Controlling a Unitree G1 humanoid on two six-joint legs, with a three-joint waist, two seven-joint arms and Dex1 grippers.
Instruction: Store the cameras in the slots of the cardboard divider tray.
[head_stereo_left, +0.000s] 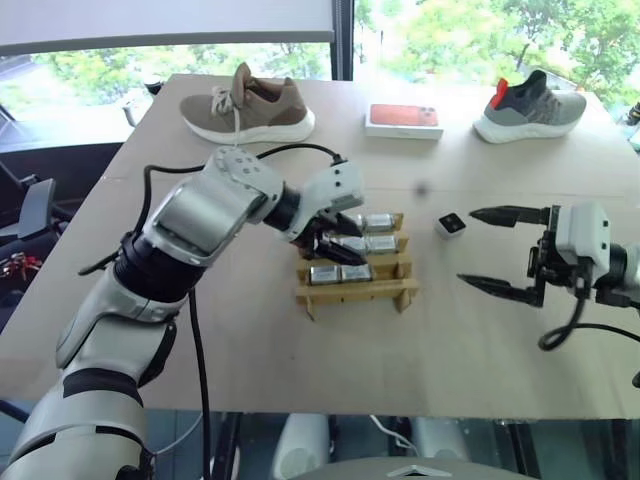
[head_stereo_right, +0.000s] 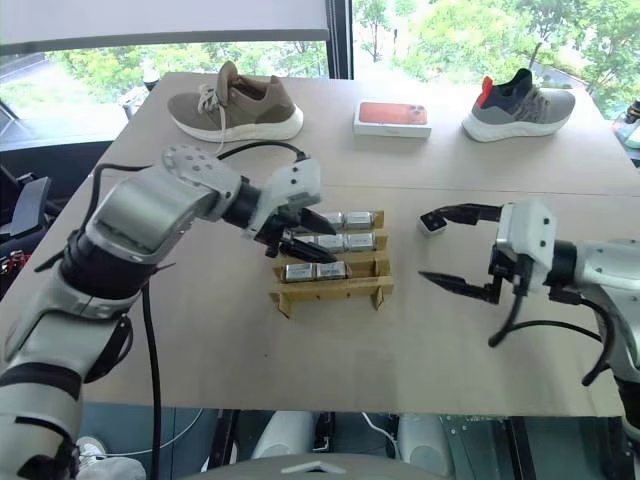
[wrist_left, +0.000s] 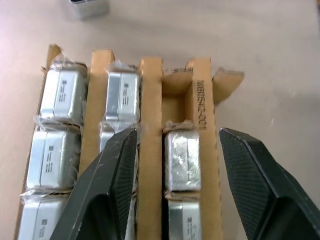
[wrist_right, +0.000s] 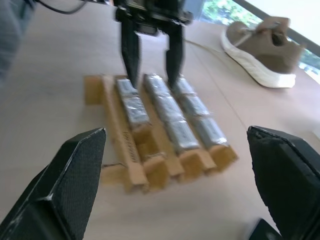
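The loose camera (head_stereo_left: 451, 226) is next to my right gripper, on the other side of the tray from my left gripper. Next, my right gripper passes it over for the empty slot (head_stereo_left: 388, 269).
The cardboard divider tray (head_stereo_left: 405, 291) lies mid-table with several silver cameras (head_stereo_left: 341, 273) in clear wrap lined up in its slots. My left gripper (head_stereo_left: 340, 243) hangs just above the tray's left part, pointing down. It is open, and its fingers (wrist_left: 115, 170) straddle a wrapped camera (wrist_left: 182, 160) seated in an outer slot without touching it. A small black-and-white camera (head_stereo_left: 451, 224) sits loose on the table right of the tray. Just right of that camera, my right gripper (head_stereo_left: 466, 246) is open wide and empty, pointing left toward the tray (wrist_right: 131, 162).
A brown shoe (head_stereo_left: 248, 108) lies at the far left of the table. A flat orange-topped white box (head_stereo_left: 403, 120) sits at the far middle, and a grey shoe (head_stereo_left: 530, 108) at the far right. A window runs behind the table's far edge.
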